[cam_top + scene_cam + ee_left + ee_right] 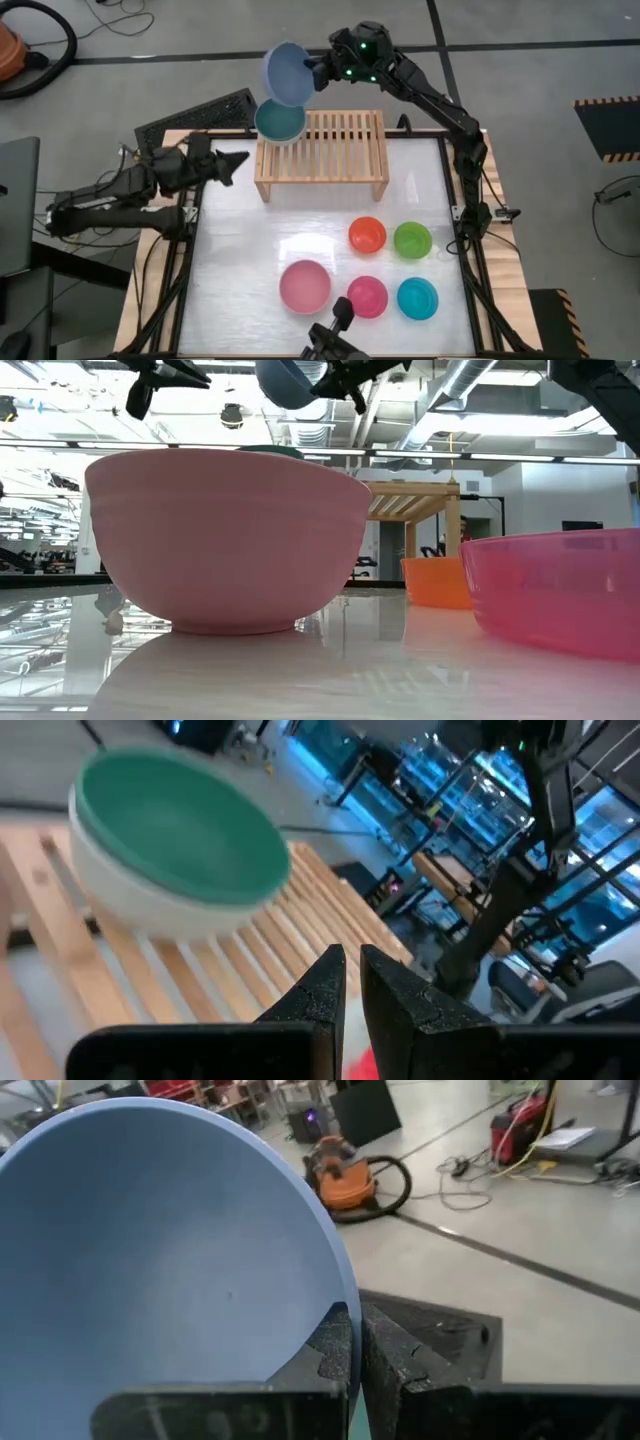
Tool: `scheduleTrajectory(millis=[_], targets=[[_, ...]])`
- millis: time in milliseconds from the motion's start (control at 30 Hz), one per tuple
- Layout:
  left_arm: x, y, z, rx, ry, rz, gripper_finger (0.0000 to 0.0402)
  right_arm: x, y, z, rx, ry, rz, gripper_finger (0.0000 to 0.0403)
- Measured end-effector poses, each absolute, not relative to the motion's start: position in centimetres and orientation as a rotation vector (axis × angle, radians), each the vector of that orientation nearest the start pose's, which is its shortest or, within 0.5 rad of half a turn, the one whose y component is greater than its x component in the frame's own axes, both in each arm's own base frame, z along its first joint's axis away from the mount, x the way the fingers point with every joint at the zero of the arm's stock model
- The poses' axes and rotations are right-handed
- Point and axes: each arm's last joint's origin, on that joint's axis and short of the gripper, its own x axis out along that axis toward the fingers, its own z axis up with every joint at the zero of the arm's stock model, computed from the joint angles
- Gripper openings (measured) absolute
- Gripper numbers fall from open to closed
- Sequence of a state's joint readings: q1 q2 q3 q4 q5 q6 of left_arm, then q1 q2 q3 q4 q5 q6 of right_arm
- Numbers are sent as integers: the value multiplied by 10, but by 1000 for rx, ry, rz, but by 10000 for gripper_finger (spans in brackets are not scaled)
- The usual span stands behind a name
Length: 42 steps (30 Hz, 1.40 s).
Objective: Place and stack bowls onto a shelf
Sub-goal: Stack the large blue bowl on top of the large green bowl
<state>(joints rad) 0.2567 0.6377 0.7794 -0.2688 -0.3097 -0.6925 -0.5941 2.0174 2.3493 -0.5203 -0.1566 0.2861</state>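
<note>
My right gripper should put the slate-blue bowl [288, 75], which is tilted above the teal bowl [281, 121], inside that bowl and open. Both grippers should then make the slate-blue bowl level from opposite sides.
My right gripper [318, 72] is shut on a slate-blue bowl [286, 72], held tilted in the air over the shelf's left end. Below it a teal bowl [280, 120] sits nested in a cream bowl [135, 898], which rests by its base on the slats of the light-wood shelf [335, 150]. My left gripper [238, 160] hovers shut just left of the shelf, touching nothing; its wrist view shows its fingertips [345, 978] nearly together. Pink [305, 286], orange [367, 235], green [412, 240], magenta [367, 296] and cyan [417, 298] bowls stand on the table. My right gripper pinches the slate-blue bowl's rim [350, 1320], one finger inside the bowl and one outside. The fingers come roughly level from the table's right. The bowl is lifted clear and tipped on edge, its hollow [160, 1270] facing the wrist camera.
The shelf's slats right of the nested bowls are bare [350, 140]. The five loose bowls cluster on the near right half of the table [240, 250]. In the low view the pink bowl [225, 540] and magenta bowl [560, 595] fill the foreground. A camera mount [335, 335] stands at the near edge.
</note>
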Motion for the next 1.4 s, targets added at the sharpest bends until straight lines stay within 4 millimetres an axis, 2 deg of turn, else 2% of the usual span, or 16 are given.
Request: scheduleTrajectory(millis=[67,200,400,500,900,1233,1400], targets=[[128,50,348,-641,-75,597,20,368,-241,456,343,155,-455,29],[129,64,353,-588,-60,623,20,377,-245,435,333,262,-506,29],[136,83,348,-604,-4,628,20,399,-259,401,343,329,-461,29],[140,90,344,-620,30,610,20,404,-261,392,350,356,-460,29],[138,99,347,-596,-13,631,20,399,-265,391,336,385,-464,35],[137,100,347,-596,-17,639,20,400,-263,391,309,386,-453,96],[137,100,347,-596,-18,639,20,401,-263,393,301,366,-452,145]])
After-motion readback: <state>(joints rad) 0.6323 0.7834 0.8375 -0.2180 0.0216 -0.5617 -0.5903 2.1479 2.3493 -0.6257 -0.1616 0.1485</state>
